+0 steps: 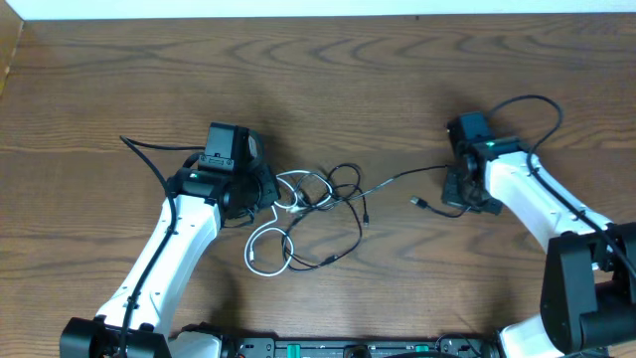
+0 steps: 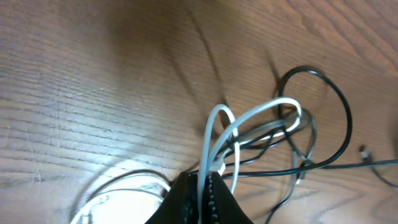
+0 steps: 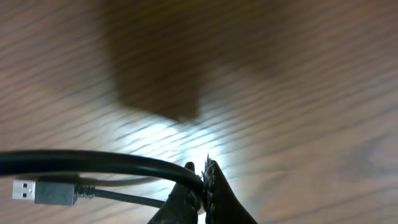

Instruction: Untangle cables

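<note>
My left gripper should go back toward my right gripper and hand it the white cable [image 1: 298, 172], because the black cable runs tight through the white cable's loops [image 1: 324, 198].
A loose tangle of cables lies mid-table: a white cable [image 1: 266, 251] with loops and thin black cables [image 1: 343, 214] crossing it. My left gripper [image 1: 266, 195] sits at the tangle's left edge, shut on the white cable [image 2: 249, 118], which rises from between its fingers [image 2: 204, 186]. One black cable [image 1: 402, 177] runs right to my right gripper [image 1: 459, 195], which is shut on it [image 3: 93, 162]. A USB plug end [image 3: 46, 191] of the black cable lies just left of the right fingers [image 3: 202, 180] and shows in the overhead view [image 1: 421, 204].
The wooden table [image 1: 328, 80] extends bare behind the arms. Thick black robot wires [image 1: 149, 149] arc by the right arm [image 1: 537, 104] and left arm. The table's front edge holds the arm bases [image 1: 338, 348].
</note>
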### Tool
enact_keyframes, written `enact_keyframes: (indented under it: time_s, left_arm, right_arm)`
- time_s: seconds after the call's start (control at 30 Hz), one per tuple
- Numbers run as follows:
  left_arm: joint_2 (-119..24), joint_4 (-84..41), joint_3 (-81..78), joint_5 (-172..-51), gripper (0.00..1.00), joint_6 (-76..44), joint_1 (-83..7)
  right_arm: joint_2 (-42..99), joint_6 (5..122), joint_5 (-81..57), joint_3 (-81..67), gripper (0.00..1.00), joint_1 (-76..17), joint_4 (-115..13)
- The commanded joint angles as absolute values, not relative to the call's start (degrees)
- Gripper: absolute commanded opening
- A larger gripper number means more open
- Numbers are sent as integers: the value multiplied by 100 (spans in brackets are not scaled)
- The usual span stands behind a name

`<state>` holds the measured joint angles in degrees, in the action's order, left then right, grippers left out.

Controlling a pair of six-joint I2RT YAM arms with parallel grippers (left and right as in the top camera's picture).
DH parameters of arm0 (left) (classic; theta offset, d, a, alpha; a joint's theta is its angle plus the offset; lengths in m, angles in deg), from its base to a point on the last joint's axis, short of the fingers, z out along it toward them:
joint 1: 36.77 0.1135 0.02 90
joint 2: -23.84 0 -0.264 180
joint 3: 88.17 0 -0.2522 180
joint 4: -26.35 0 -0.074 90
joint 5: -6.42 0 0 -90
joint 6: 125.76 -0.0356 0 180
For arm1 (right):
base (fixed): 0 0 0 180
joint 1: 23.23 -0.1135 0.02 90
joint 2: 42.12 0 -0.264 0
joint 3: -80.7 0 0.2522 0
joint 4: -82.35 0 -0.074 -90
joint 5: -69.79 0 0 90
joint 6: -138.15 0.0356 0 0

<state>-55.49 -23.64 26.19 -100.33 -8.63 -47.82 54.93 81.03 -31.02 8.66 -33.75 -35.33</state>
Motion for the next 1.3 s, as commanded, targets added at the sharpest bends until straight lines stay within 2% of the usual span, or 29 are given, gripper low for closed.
enact_keyframes:
  time_s: [0.0,0.1,0.17,0.53,0.67,0.73,0.9,0.93,1.27]
  left_arm:
    - [-5507,-2526,2632,-9712,7,-1071,-4778]
    - [-5505,-2722,2632,-9343,7,-1071,-4734]
    - [-5490,-2943,2632,-9050,7,-1075,-4509]
    - [-5005,-3033,2632,-9022,7,-1285,-3071]
    - [-4633,-3017,2632,-9461,8,-1285,-2487]
    - [-4462,-2976,2632,-10007,7,-1307,-2332]
    - [-4410,-2607,2632,-11277,8,-1326,-2548]
    - [-4425,-2353,2632,-11703,7,-1326,-2784]
    - [-4430,-1492,2632,-11913,7,-1868,-4666]
  right_arm:
    - [5463,8390,-3556,890,1,-2809,-3483]
    - [5463,8376,-3552,890,1,-2213,-3413]
    - [5463,8099,-3552,890,1,-1336,-3371]
    - [5463,7937,-2750,890,1,904,-3378]
    - [5463,7924,-2017,890,1,1492,-3406]
    - [5463,7194,-798,890,1,1645,-3647]
    - [5463,5749,1735,890,1,1328,-4154]
    - [5463,5439,2173,890,1,970,-4292]
    - [5463,4672,1904,890,1,-1240,-4624]
